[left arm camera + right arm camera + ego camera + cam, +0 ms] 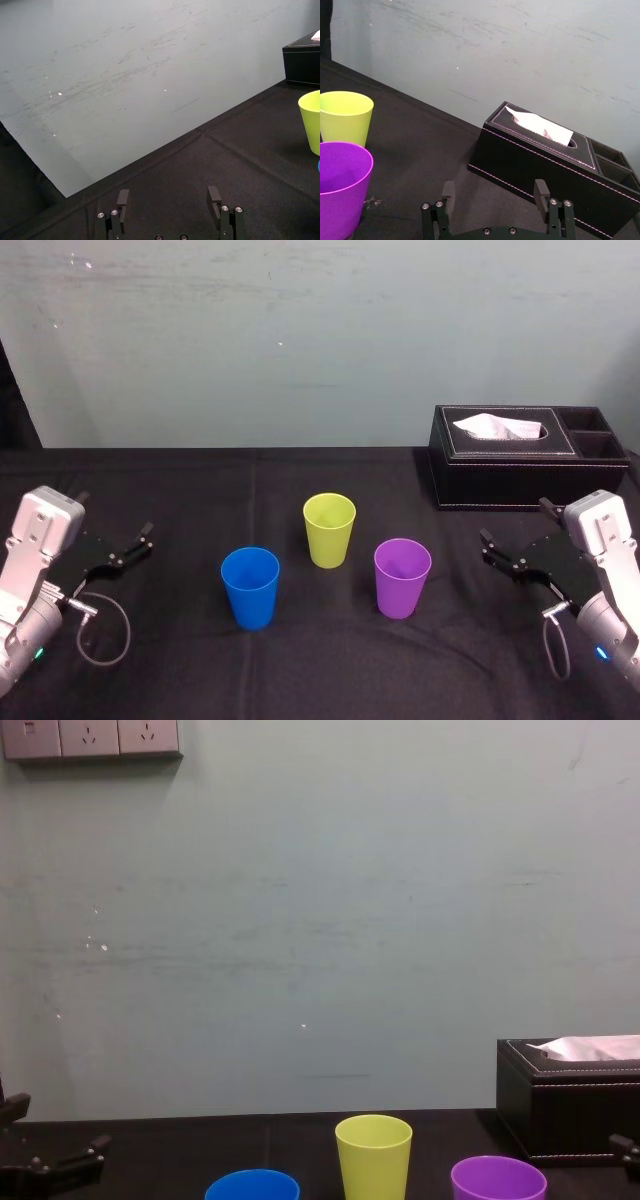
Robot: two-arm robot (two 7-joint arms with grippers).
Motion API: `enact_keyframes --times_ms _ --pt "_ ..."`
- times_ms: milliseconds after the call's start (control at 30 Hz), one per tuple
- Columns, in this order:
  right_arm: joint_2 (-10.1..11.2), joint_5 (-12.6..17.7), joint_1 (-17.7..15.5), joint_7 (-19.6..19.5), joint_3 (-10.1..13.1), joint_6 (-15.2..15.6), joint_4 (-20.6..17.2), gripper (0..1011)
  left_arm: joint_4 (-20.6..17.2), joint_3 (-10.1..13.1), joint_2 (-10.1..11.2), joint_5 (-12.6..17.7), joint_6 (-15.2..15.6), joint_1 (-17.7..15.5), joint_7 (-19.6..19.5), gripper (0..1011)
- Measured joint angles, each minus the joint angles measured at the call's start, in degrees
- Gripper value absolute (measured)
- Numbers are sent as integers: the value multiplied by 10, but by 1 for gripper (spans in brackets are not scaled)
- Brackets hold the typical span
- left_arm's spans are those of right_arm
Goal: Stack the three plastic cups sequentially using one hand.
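My gripper will lower the purple cup [498, 1180] into the yellow cup [375, 1158], and I expect the purple cup to sink almost to its rim, since both cups narrow downward.
Three plastic cups stand upright and apart on the black table: a blue cup [250, 587] front left, a yellow cup [329, 529] behind the middle, and a purple cup [402, 578] front right. My right gripper [516, 521] hovers open to the right of the purple cup, with nothing between its fingers. In the right wrist view the right gripper [495, 189] faces the tissue box, with the purple cup [340, 180] and yellow cup [345, 120] off to one side. My left gripper [115, 515] rests open at the table's left, well away from the blue cup.
A black tissue box [525, 455] with side compartments stands at the back right, behind the right gripper. A pale wall [320, 340] rises right behind the table. Black cloth [320, 670] covers the table, with free room in front of the cups.
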Motion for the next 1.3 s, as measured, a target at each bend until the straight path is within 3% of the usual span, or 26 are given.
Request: enact_keyframes --times_ms 1300 --pt "0 0 0 0 0 0 0 1003 0 0 0 0 0 0 0 1000"
